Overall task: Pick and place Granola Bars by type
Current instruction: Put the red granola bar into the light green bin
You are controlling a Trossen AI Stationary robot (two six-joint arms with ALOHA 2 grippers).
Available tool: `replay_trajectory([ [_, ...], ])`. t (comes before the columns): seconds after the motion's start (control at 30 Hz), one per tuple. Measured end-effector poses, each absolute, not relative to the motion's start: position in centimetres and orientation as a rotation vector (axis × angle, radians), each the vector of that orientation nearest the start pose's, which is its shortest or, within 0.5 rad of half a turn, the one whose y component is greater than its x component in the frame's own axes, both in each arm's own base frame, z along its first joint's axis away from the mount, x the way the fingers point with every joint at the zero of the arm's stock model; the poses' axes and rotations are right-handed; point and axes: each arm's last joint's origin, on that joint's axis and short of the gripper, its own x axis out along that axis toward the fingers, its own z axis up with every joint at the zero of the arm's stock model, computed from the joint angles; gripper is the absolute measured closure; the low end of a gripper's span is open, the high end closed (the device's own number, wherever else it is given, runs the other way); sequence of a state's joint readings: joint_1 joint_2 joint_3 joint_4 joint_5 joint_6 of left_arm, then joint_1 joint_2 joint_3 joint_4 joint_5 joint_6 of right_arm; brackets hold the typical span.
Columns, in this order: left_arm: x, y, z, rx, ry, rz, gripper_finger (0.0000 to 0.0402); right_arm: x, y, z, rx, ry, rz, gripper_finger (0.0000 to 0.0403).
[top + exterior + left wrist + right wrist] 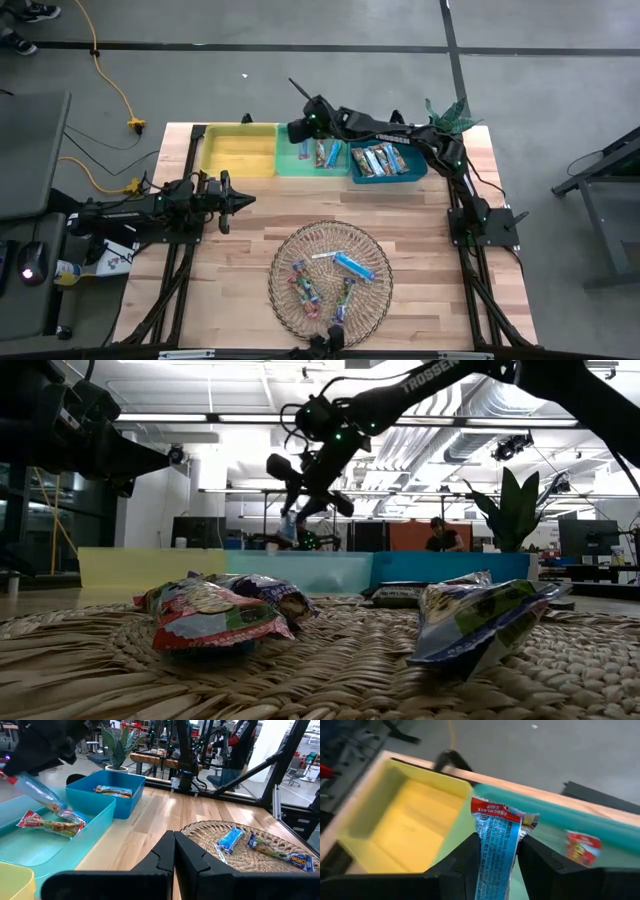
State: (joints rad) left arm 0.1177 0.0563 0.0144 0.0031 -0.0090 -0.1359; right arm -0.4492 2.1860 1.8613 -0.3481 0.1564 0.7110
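Note:
My right gripper should keep lowering the blue granola bar beside the bars in the green bin [328,153] until it rests, and then let go, because the blue granola bar's red end [496,809] matches them.
My right gripper [303,128] hovers over the far left part of the green bin [296,165], shut on a blue granola bar with a red end [495,822]. The same bar slants down below the gripper in the left wrist view [37,792] and low view [288,525]. The green bin holds bars [50,825] lying flat, and so does the blue bin [388,162]. Several more bars [352,266] lie in the round wicker basket [282,250]. My left gripper [245,200] waits shut at the table's left, holding nothing. My right gripper pinches the blue bar between its two fingers [470,857], one on each side of the wrapper [492,852]. The fingers slant down from above, along the bar. The bar juts out past the fingertips, red end [492,811] foremost, hanging clear above the green bin.
A yellow bin [240,150] stands left of the green bin in a row along the table's far edge. A potted plant [450,115] stands at the far right corner. Bare wood lies between the bins and the basket.

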Motion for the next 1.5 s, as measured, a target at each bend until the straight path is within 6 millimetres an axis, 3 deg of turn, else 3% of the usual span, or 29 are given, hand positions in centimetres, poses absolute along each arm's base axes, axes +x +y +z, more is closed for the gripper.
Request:
replay_trajectory([
  [0.5, 10.0, 1.2, 16.4, -0.138, 0.030, 0.129, 0.0401, 41.9, -22.6, 21.5, 0.740, 0.705, -1.039, 0.0291],
  [1.27, 10.0, 1.2, 16.4, -0.138, 0.030, 0.129, 0.0401, 41.6, -23.0, 21.4, 0.790, 0.739, -0.982, 0.0287],
  [1.5, 10.0, 1.2, 16.4, -0.138, 0.030, 0.129, 0.0401, 41.5, -23.0, 21.3, 0.801, 0.745, -0.979, 0.0263],
])
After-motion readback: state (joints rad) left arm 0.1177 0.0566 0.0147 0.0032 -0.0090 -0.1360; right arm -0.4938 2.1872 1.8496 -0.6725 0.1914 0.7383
